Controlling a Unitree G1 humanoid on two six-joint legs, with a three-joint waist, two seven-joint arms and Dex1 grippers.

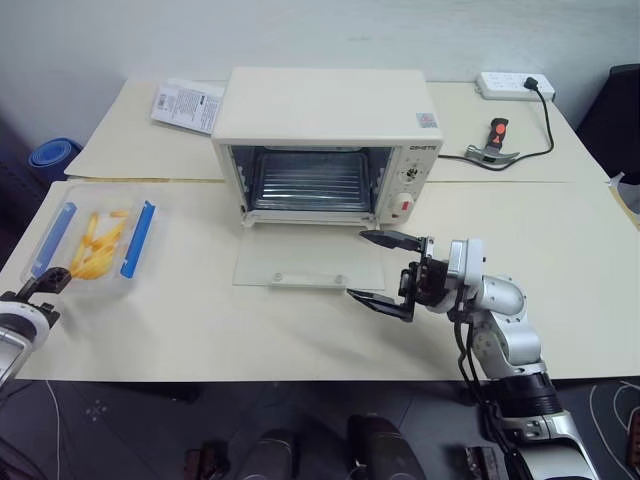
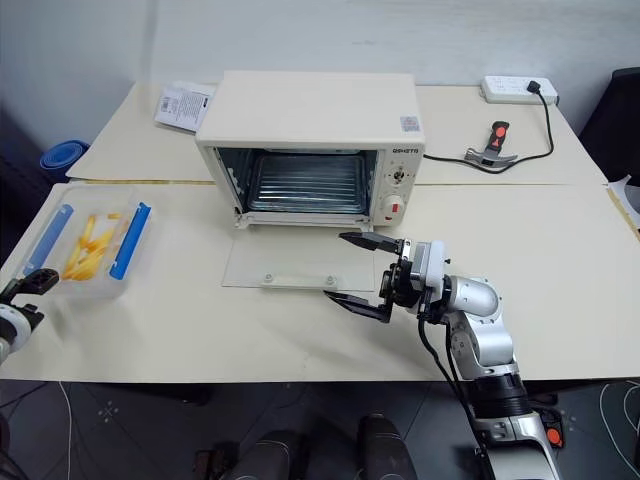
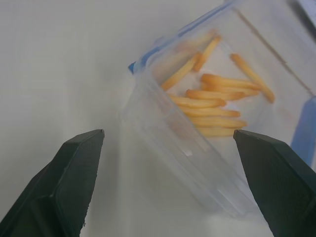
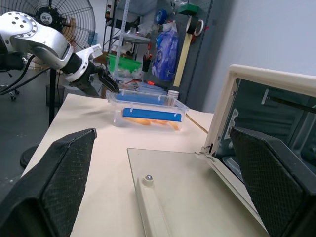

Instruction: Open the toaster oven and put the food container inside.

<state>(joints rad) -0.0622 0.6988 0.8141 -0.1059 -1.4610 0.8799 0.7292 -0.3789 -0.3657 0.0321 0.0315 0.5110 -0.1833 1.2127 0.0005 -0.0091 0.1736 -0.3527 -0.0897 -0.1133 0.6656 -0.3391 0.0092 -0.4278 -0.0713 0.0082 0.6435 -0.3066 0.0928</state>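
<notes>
The fries (image 1: 95, 255) are loose inside the tall clear walls (image 3: 190, 160), so they will move around but stay inside when I carry the container.
The cream-white toaster oven (image 1: 325, 120) stands at the table's middle back. Its glass door (image 1: 300, 262) lies flat on the table, and the wire rack shows inside. The food container (image 1: 95, 245), a clear box with blue side clips and yellow fries, rests on the table at the left. My left gripper (image 1: 45, 285) is open just short of the container's near corner; in the left wrist view the container (image 3: 197, 118) lies ahead between the spread fingers. My right gripper (image 1: 360, 265) is open beside the door's right front corner, pointing left, holding nothing.
A white power strip (image 1: 510, 85) with a black cable and a red-handled hammer (image 1: 493, 140) lie at the back right. A paper leaflet (image 1: 187, 104) lies left of the oven. A seam between two tabletops runs behind the container. A blue object (image 1: 55, 157) sits off the table's left.
</notes>
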